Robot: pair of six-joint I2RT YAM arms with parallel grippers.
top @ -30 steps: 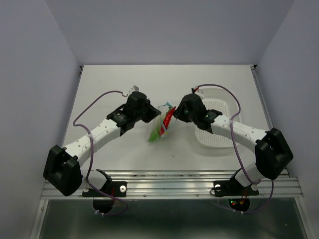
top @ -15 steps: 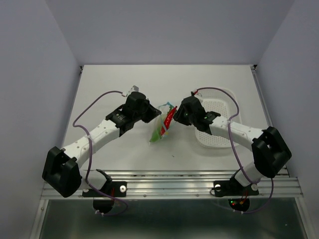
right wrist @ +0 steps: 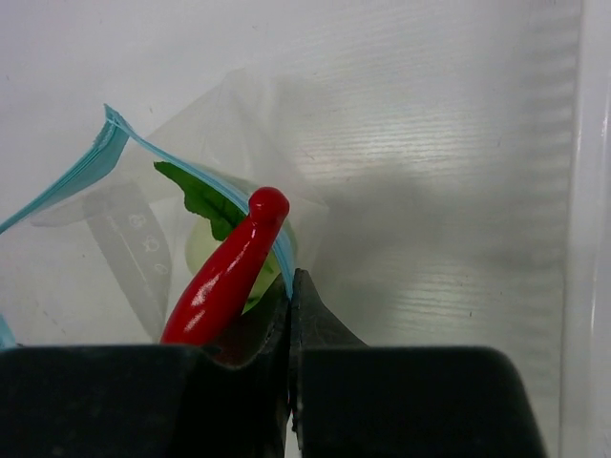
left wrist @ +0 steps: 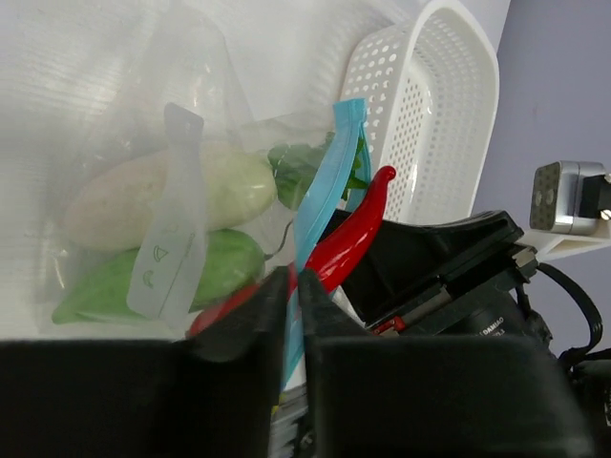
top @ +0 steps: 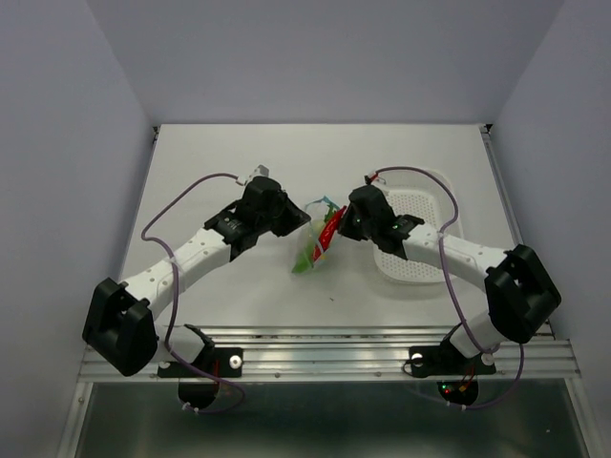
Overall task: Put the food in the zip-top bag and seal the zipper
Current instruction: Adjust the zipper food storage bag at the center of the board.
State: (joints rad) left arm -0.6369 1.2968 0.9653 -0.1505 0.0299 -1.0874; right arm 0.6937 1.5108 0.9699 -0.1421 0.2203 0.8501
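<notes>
I should open my left gripper and guide the red chili [right wrist: 256, 227] upright into the bag's opening [right wrist: 202, 202] before sealing, because the chili sticks out at a slant past the bag's blue zipper.
The clear zip-top bag [top: 311, 246] hangs between both grippers above the table. Its blue zipper strip [left wrist: 325, 181] runs along the top edge and also shows in the right wrist view [right wrist: 86, 162]. The white radish [left wrist: 162, 196] and the green pod [left wrist: 162, 277] lie inside the bag. The red chili [top: 328, 229] sticks out of the bag's mouth [right wrist: 224, 277]. My left gripper [left wrist: 294, 286] is slightly open around the zipper strip at one end. My right gripper [right wrist: 289, 286] is shut on the zipper strip at the other end, beside the chili.
The white perforated basket [top: 416, 239] stands on the table to the right, under my right arm; it also shows in the left wrist view [left wrist: 430, 124]. The white table [top: 220, 153] reaches to side walls and a back wall.
My right gripper has moved slightly down. The bag and the chili have swung a little to the right between the grippers.
</notes>
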